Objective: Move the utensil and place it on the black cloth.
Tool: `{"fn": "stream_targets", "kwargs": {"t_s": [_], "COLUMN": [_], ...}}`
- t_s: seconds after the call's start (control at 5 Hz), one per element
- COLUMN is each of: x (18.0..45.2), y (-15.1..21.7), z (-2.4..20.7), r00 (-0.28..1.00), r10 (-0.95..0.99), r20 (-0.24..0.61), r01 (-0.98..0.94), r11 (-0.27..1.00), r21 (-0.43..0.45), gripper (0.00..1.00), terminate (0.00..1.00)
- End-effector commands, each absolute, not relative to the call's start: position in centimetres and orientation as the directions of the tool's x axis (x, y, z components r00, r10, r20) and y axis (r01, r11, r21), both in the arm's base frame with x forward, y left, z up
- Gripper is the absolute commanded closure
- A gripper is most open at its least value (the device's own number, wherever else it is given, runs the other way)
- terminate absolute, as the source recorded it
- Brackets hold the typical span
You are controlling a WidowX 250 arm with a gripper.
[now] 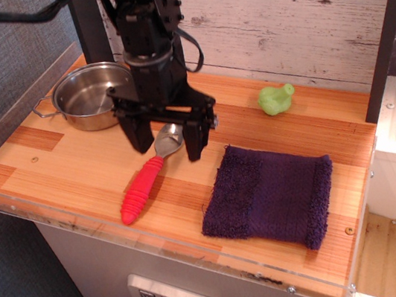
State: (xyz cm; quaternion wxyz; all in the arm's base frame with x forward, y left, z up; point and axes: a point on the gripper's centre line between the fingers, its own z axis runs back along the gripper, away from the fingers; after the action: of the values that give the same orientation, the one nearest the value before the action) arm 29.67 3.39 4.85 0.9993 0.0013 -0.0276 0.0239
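The wire loop handle sticks out from the pot's side above the wood, so the handle will keep sticking out stiffly when I carry the pot.
The shiny steel pot with thin wire loop handles stands at the back left of the wooden table. The dark purple, near-black cloth lies flat at the front right. My gripper hangs open and empty over the table between them, its two black fingers straddling the bowl of a metal spoon. It is to the right of the pot and to the left of the cloth, touching neither.
A spoon with a ribbed red handle lies in front of the pot, its metal bowl under the gripper. A small green toy sits at the back right. A clear rim edges the table's left and front.
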Motion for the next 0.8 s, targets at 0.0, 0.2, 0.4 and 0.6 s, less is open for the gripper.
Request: {"fn": "stream_targets", "kwargs": {"t_s": [0.0,0.2,0.4,0.6], "x": [35.2,36.4,37.0,37.3], "y": [9.8,11.0,12.2,12.8], "z": [7.0,6.6,5.3,3.7], "r00": [0.985,0.987,0.989,0.992], "r10": [0.075,0.083,0.093,0.094], "r20": [0.153,0.134,0.115,0.083], "r01": [-0.078,-0.085,-0.095,-0.097], "r11": [0.997,0.996,0.995,0.995], "r21": [0.010,0.012,0.019,0.030], "gripper": [0.00,0.00,0.00,0.00], "terminate": [0.00,0.00,0.00,0.00]}}
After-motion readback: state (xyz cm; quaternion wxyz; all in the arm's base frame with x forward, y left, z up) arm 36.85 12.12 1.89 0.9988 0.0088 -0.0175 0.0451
